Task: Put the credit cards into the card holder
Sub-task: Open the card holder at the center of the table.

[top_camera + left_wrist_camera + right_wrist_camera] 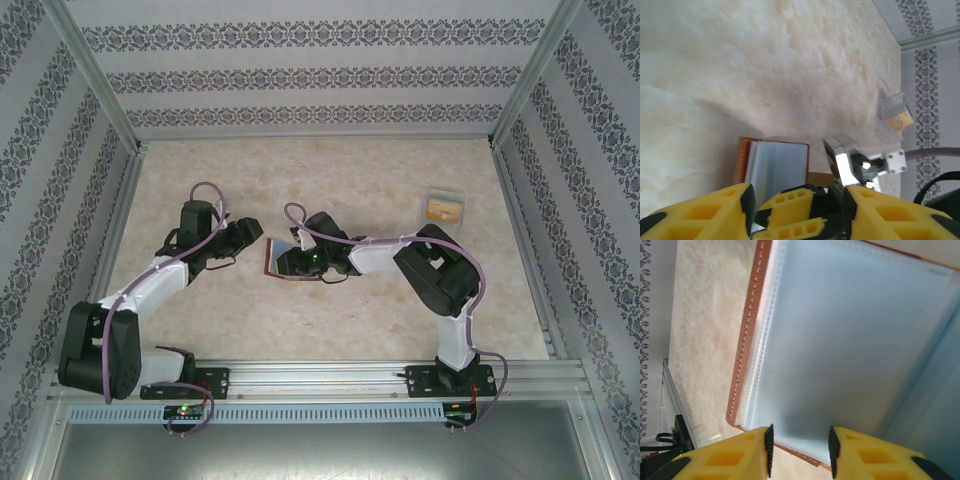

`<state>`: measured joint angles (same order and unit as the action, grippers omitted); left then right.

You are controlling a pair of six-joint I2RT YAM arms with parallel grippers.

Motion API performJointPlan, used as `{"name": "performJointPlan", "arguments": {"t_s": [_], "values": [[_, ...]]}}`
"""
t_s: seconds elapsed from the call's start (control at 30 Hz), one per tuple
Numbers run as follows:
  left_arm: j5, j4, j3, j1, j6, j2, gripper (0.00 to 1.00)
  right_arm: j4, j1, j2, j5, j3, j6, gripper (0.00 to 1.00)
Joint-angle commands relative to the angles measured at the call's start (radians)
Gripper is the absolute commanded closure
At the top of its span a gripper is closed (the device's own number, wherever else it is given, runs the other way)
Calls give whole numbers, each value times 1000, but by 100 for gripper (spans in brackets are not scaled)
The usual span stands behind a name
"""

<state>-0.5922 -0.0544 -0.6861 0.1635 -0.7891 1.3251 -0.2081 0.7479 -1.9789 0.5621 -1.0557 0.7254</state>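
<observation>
The credit cards sit in the clear case (443, 209) far from my left gripper, so next my left gripper steadies the card holder's edge (268, 257) while my right gripper brings the case closer.
The card holder (274, 256) lies open on the table, reddish-brown outside with its grey-blue lining (855, 340) facing up. My right gripper (284, 263) hovers low over the holder's near edge (800, 452); its jaws are open with only the lining between them. My left gripper (250, 232) sits just left of the holder, open and holding nothing. In the left wrist view the card holder (776, 166) lies ahead, and the right gripper's yellow fingers (790, 200) show between my left pads (747, 200). An orange-yellow credit card (444, 208) rests inside a clear case (894, 116) at the far right.
Patterned walls and metal posts (520, 80) enclose the marble-look table (330, 180). The right arm's cable (300, 215) loops above the holder. A metal rail (380, 375) runs along the near edge by the arm bases.
</observation>
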Motion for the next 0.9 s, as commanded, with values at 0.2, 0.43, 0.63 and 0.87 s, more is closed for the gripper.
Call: {"name": "performJointPlan", "arguments": {"t_s": [0.2,0.43,0.63,0.87], "values": [[-87,-277,-3,80,-106,171,79,132,-22,-72,-37,-47,70,81],[-55,-255,34,87,-62,231,90,124,-40,-75,-11,-39,114,84],[-69,-296,50,89,-50,320,90,140,-43,-69,-10,-43,109,84],[-62,-331,76,93,-46,401,89,171,-76,-21,-36,-30,89,75]]}}
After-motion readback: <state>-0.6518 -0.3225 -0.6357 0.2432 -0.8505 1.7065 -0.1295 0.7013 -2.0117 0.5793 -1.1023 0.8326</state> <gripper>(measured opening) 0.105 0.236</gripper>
